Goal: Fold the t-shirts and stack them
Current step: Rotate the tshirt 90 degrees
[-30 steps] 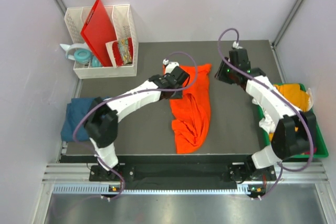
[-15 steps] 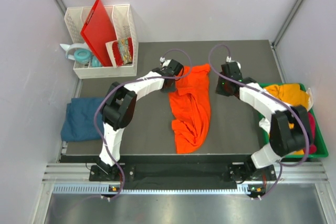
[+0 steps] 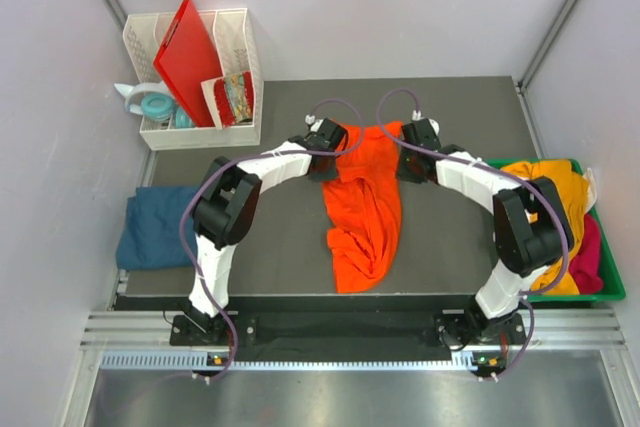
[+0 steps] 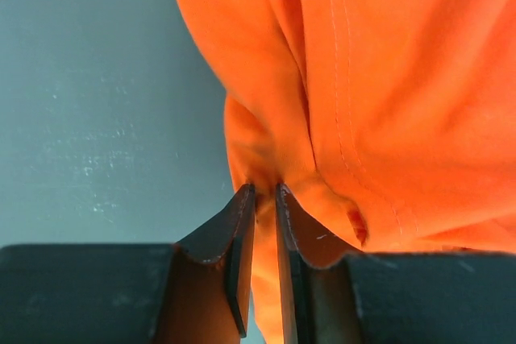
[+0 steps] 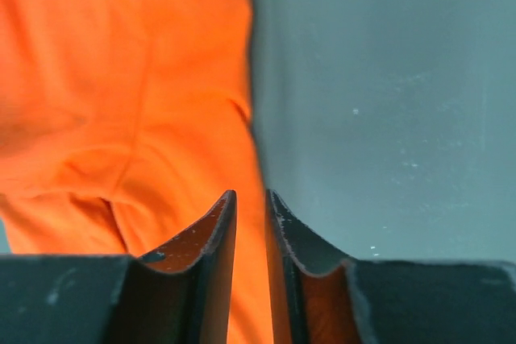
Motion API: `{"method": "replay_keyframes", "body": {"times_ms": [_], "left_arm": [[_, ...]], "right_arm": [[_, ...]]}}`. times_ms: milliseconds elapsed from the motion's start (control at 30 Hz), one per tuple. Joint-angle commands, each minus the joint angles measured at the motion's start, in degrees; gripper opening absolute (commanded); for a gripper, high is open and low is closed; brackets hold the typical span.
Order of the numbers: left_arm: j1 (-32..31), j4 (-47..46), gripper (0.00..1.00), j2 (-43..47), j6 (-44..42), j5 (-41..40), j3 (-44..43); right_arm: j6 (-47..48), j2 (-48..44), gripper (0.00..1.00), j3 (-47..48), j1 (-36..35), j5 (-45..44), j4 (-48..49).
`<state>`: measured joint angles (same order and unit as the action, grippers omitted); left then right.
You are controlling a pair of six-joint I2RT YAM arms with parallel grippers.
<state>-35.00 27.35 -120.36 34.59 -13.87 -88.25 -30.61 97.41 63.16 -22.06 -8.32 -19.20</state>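
Note:
Next, I need to pull the top end outward with both grippers, because the orange t-shirt's lower end (image 3: pixel 349 245) is bunched up and both grippers are at the t-shirt's top end.
A bright orange t-shirt (image 3: pixel 366 202) lies crumpled lengthwise on the dark mat, its top end toward the back. My left gripper (image 3: pixel 343 141) is at that end's left corner; in the left wrist view the left gripper (image 4: pixel 264 192) is shut on a fold of the orange t-shirt (image 4: pixel 379 94). At the top right corner my right gripper (image 3: pixel 404 150) has its jaws close together. In the right wrist view the right gripper (image 5: pixel 251 197) has the orange t-shirt's (image 5: pixel 121 102) edge between them. A folded dark teal-blue t-shirt (image 3: pixel 155 227) lies at the left edge. Yellow (image 3: pixel 560 182) and pink (image 3: pixel 590 257) t-shirts fill the bin.
A green bin (image 3: pixel 612 292) stands at the right edge. A white organiser (image 3: pixel 240 132) at the back left holds a red board (image 3: pixel 190 52) and a snack packet (image 3: pixel 232 95). A pale teal object (image 3: pixel 150 104) sits beside it. Bare mat (image 3: pixel 460 237) shows right of the shirt.
Both grippers moved in to the orange shirt's top corners, the right one coming in from the right, and both closed on the cloth. The shirt's top edge has bunched slightly.

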Motion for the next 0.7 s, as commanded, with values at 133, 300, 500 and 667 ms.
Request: {"method": "replay_keyframes", "body": {"times_ms": [133,300,500,667], "left_arm": [[0.46,-4.69,0.22,1.89,0.04,3.05,-0.86],[0.73,-2.83,0.21,-2.6,-0.22,4.99,-3.68],[1.96,0.67,0.21,-5.85,0.57,5.7,-6.58],[3.79,3.75,0.2,-8.4,1.09,4.64,-9.57]], "right_arm": [[1.34,3.39,0.23,9.78,-3.16,0.93,0.22],[2.05,10.25,0.22,13.74,-3.07,0.94,-2.33],[1.17,15.97,0.23,17.43,-2.54,1.29,-5.23],[0.73,20.88,0.24,21.12,-2.19,1.99,-8.12]]}}
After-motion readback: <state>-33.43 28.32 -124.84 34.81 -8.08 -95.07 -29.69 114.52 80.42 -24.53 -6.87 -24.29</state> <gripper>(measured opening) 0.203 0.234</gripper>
